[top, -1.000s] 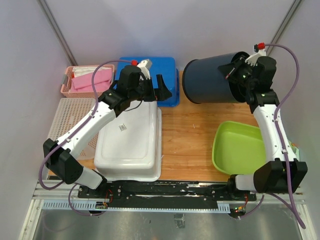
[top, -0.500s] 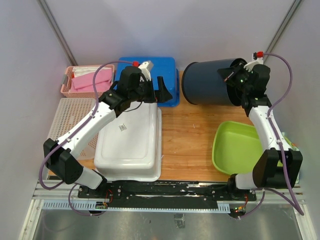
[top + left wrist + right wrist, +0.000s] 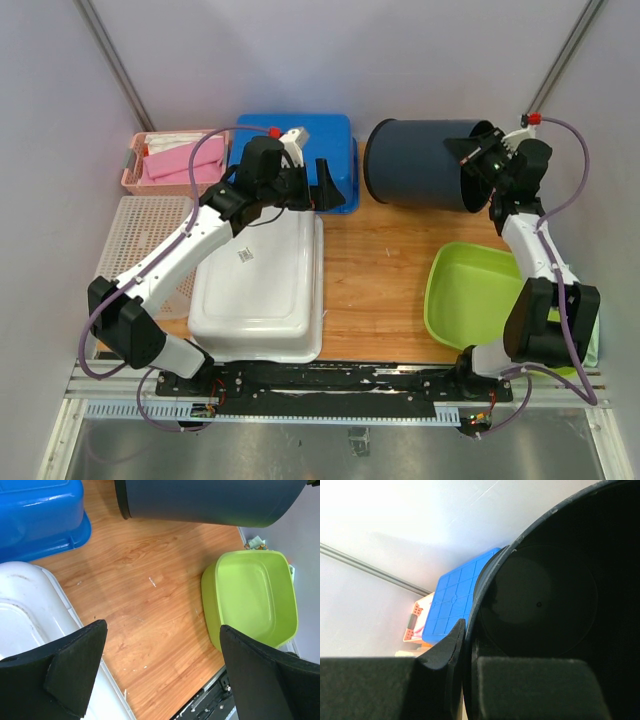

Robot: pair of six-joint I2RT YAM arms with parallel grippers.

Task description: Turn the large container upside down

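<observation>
My right gripper should keep holding the bin by its rim (image 3: 477, 203) until it rests steady, then let go, since the bin lies on its side over open wood.
The large container is a dark navy round bin (image 3: 420, 165), lying tipped on its side at the back of the table, its open mouth facing right. My right gripper (image 3: 478, 160) is shut on the bin's rim, one finger outside the wall and one inside (image 3: 470, 670). The right wrist view looks into the bin's dark inside (image 3: 545, 595). My left gripper (image 3: 322, 182) is open and empty, hovering above the blue box's right edge, left of the bin. The bin's side shows at the top of the left wrist view (image 3: 210, 502).
An overturned white tub (image 3: 262, 275) lies front left. A blue box (image 3: 300, 140) sits behind it. A lime green basin (image 3: 475, 295) lies front right. A pink basket (image 3: 170, 160) and a white mesh basket (image 3: 145, 240) stand at the left.
My right gripper has swung the bin's rim down, turning the bin further. My left arm has shifted slightly.
</observation>
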